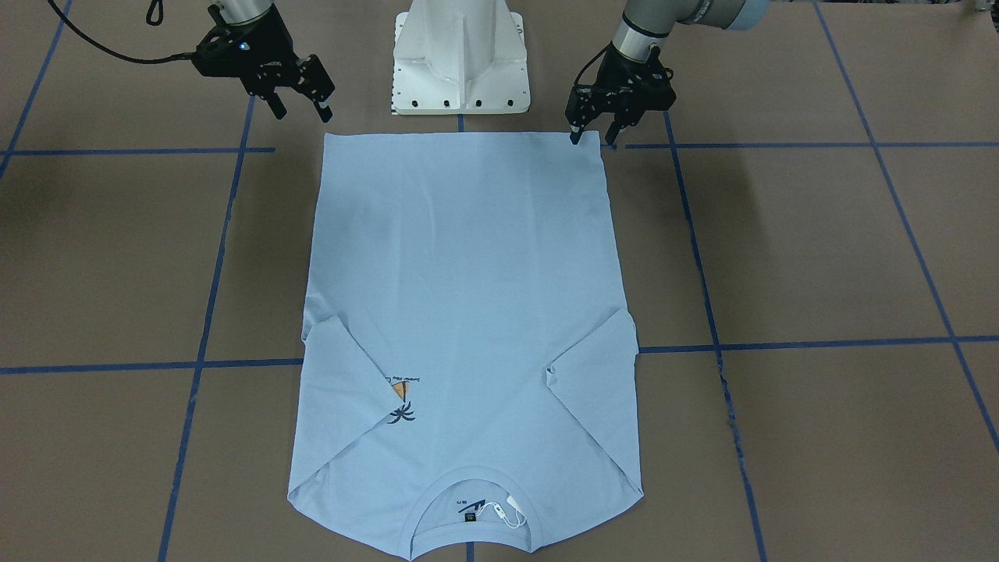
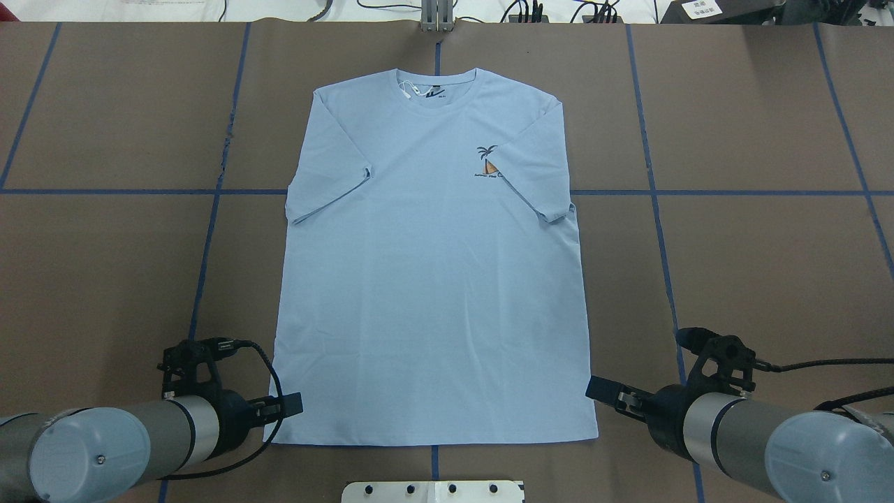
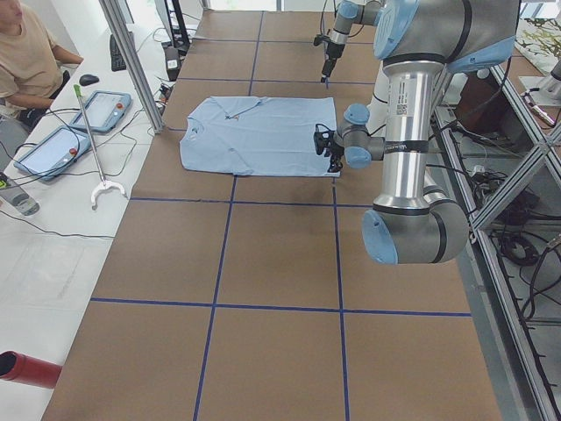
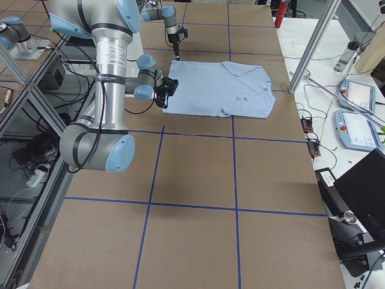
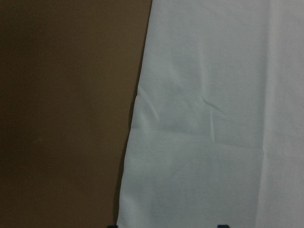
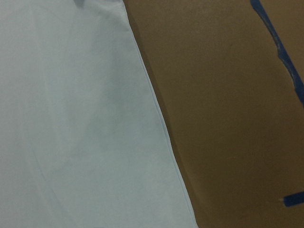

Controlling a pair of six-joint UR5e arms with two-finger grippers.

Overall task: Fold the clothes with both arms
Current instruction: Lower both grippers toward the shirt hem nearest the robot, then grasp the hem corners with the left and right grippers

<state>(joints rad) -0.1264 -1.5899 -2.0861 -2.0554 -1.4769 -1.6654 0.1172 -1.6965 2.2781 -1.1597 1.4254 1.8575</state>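
Observation:
The light blue T-shirt [image 1: 463, 272] will slide along in one piece, with its sleeves still folded, when I pull its hem, because the sleeves [image 1: 344, 393] lie flat over its front.
The light blue T-shirt [image 1: 468, 297] lies flat and face up on the brown table, with both sleeves folded in over the front. Its collar and white tag [image 1: 511, 511] are on the side far from me, and its hem is near my base. It also shows in the overhead view [image 2: 433, 279]. My left gripper [image 1: 593, 139] is open, its fingers low at the hem corner on my left side [image 2: 283, 409]. My right gripper [image 1: 303, 111] is open and empty, just off the other hem corner [image 2: 602, 388]. Each wrist view shows one side edge of the shirt [image 5: 213, 118] [image 6: 71, 118].
The white pedestal base [image 1: 460, 62] stands just behind the hem. Blue tape lines [image 1: 780, 343] cross the brown table cover. An operator [image 3: 26, 53], tablets [image 3: 105, 110] and a metal post [image 3: 131, 61] are beyond the far table edge.

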